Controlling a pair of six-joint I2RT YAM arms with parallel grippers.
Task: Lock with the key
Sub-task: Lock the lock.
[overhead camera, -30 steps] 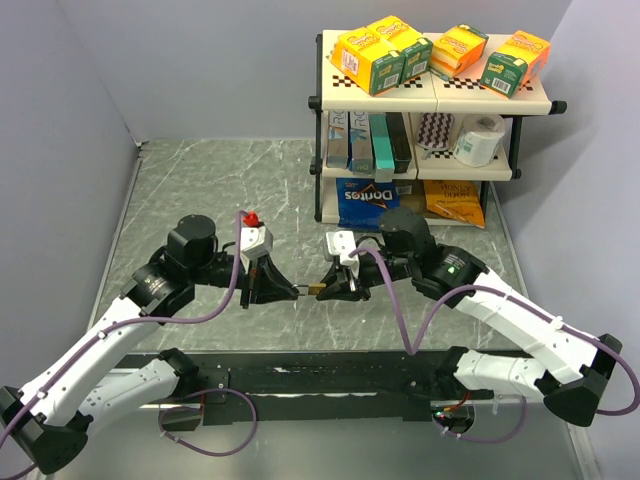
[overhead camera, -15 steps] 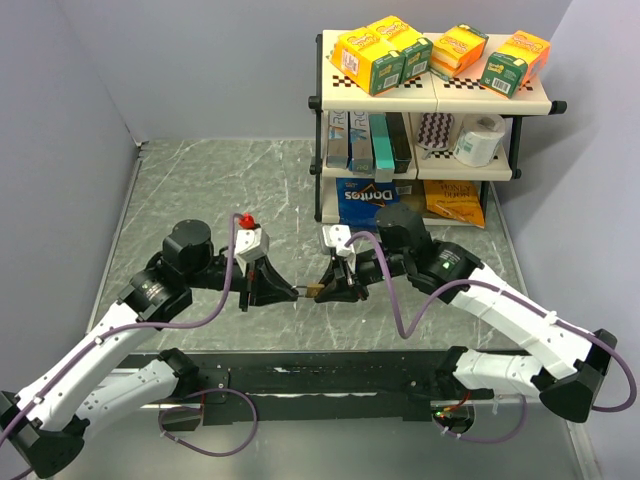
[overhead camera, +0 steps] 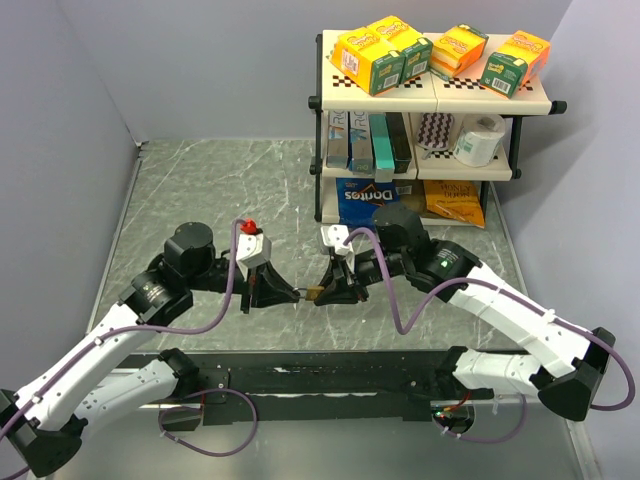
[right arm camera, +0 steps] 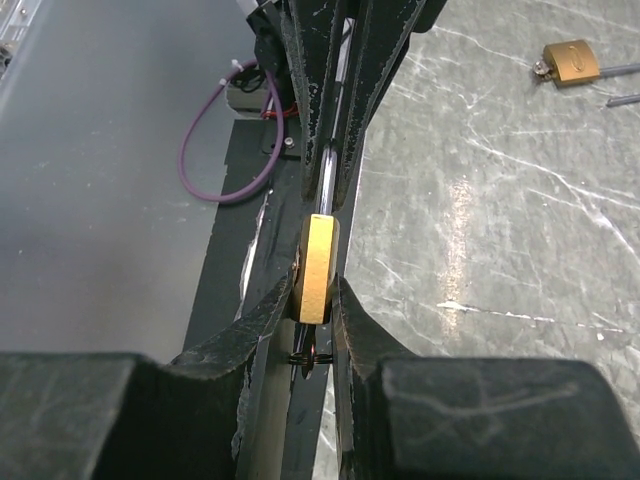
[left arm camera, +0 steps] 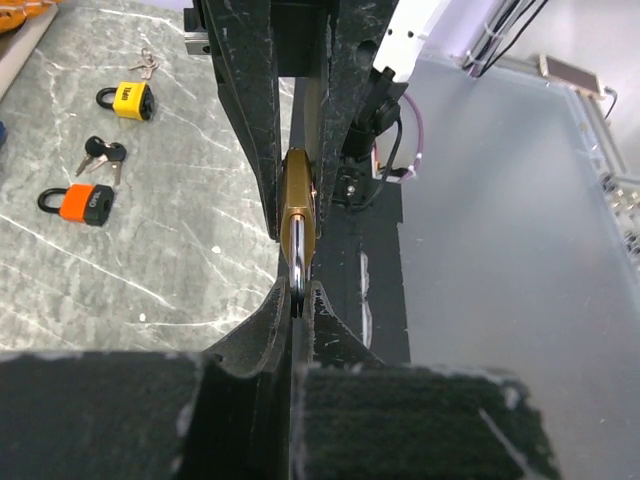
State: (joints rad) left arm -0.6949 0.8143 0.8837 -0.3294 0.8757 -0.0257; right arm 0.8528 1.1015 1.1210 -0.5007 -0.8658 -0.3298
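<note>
The brass padlock's body (right arm camera: 317,268) is clamped in my right gripper, past the key's wire ring, so I should open, move back to the key (right arm camera: 309,357) and pull it out.
A brass padlock (overhead camera: 313,292) hangs between my two grippers above the table's near middle. My left gripper (left arm camera: 297,296) is shut on its steel shackle (left arm camera: 297,255), with the brass body (left arm camera: 298,200) beyond the fingertips. My right gripper (right arm camera: 318,300) is shut on the padlock's body (right arm camera: 318,262), pressing both flat faces. A dark key with a wire ring (right arm camera: 311,357) sticks out of the body's underside, between the right fingers and edge-on to that wrist camera. In the top view the left gripper (overhead camera: 278,292) and right gripper (overhead camera: 335,290) face each other tip to tip.
A yellow padlock (left arm camera: 131,99), an orange padlock (left arm camera: 86,203) and loose keys (left arm camera: 101,152) lie on the marble table (overhead camera: 200,190). Another brass padlock (right arm camera: 571,61) lies further off. A shelf unit (overhead camera: 430,95) with boxes stands at the back right. A black strip (overhead camera: 330,375) runs along the near edge.
Both grippers have drifted slightly toward the near edge with the padlock between them. The right wrist has shifted a little to the left.
</note>
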